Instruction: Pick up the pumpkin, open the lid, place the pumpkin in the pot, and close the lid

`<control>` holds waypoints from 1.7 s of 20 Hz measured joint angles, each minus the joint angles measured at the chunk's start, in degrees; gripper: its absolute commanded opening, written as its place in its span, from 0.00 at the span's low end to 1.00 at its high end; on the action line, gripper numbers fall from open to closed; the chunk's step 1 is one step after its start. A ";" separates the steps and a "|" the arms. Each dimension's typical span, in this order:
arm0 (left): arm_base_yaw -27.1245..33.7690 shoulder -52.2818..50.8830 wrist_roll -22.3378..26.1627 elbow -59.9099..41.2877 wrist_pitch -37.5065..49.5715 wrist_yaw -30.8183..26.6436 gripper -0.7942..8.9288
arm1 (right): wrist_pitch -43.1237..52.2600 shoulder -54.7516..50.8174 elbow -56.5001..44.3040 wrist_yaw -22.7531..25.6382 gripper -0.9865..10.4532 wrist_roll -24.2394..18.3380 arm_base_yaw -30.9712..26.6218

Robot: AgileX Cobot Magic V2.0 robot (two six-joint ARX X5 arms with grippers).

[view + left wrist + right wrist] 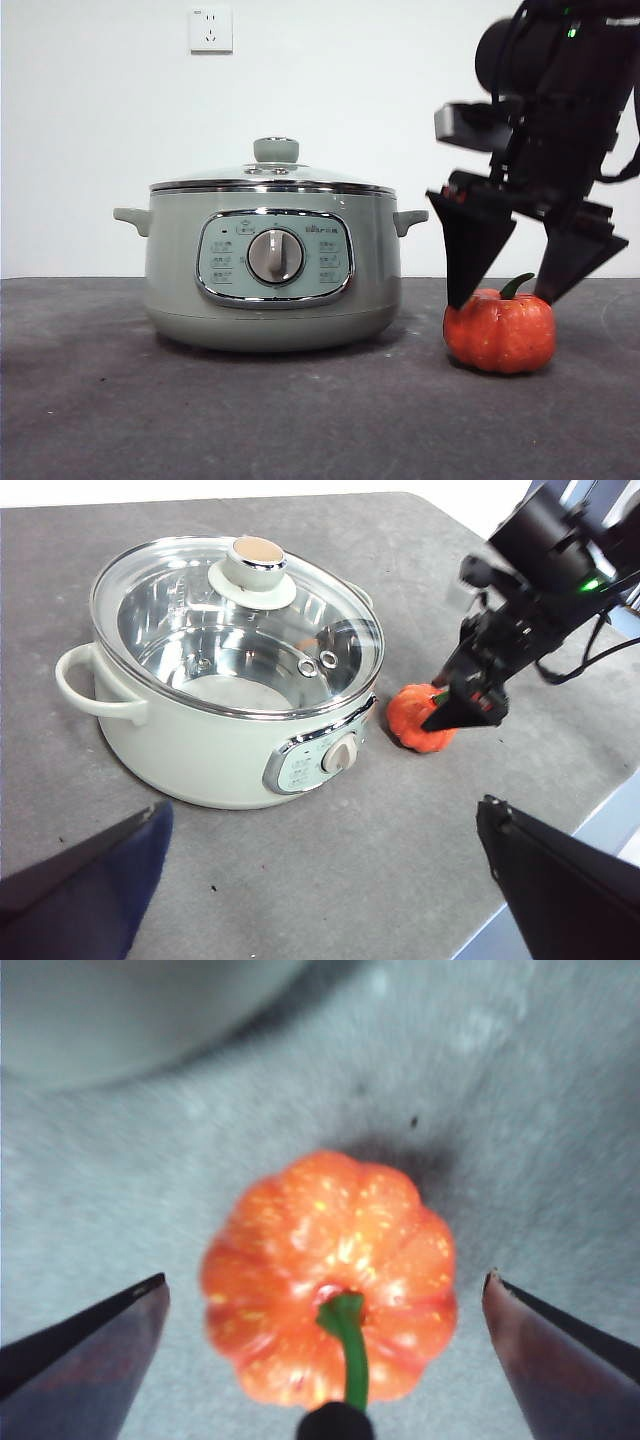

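The glass lid (pixel 325 178) will come off in one piece and stay level when the robot lifts the lid's knob, because the metal rim (pixel 273 186) goes all the way around and is free of hinges.
The orange pumpkin (pixel 499 331) with a green stem sits on the dark table, right of the pot (pixel 272 275). It also shows in the left wrist view (pixel 418 720) and the right wrist view (pixel 330 1275). My right gripper (pixel 503 299) hangs open just above it, one jaw tip on each side of its top, in the right wrist view (pixel 325 1285) too. The glass lid (pixel 272 180) with its sage knob (pixel 258 560) rests shut on the pot (pixel 190 750). My left gripper (pixel 325 825) is open and empty, high above the table in front of the pot.
The dark grey table (pixel 120 400) runs on well to the right of the pumpkin, its edge (pixel 560 850) showing in the left wrist view. A white wall with a socket (pixel 210 29) stands behind. The pot's side handles (pixel 132 218) stick out.
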 measured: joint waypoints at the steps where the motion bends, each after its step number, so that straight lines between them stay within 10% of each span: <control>1: 0.00 0.00 0.00 0.00 0.00 0.00 0.86 | 0.15 0.81 0.00 -0.02 0.72 0.00 0.00; 3: 0.00 0.00 0.00 0.00 0.00 0.00 0.86 | 1.03 1.68 0.00 -0.02 0.67 0.02 0.31; 8: 0.00 0.02 0.00 0.00 0.00 0.00 0.86 | 1.20 2.32 0.00 -0.20 0.08 0.90 0.39; 20: -3.30 10.14 -0.11 4.42 7.69 -0.50 0.85 | -2.08 -13.90 0.00 -0.17 0.08 4.00 0.37; 34: -19.19 46.84 0.13 17.59 34.73 -15.52 0.85 | -6.71 -43.45 0.00 -0.22 0.08 6.97 0.37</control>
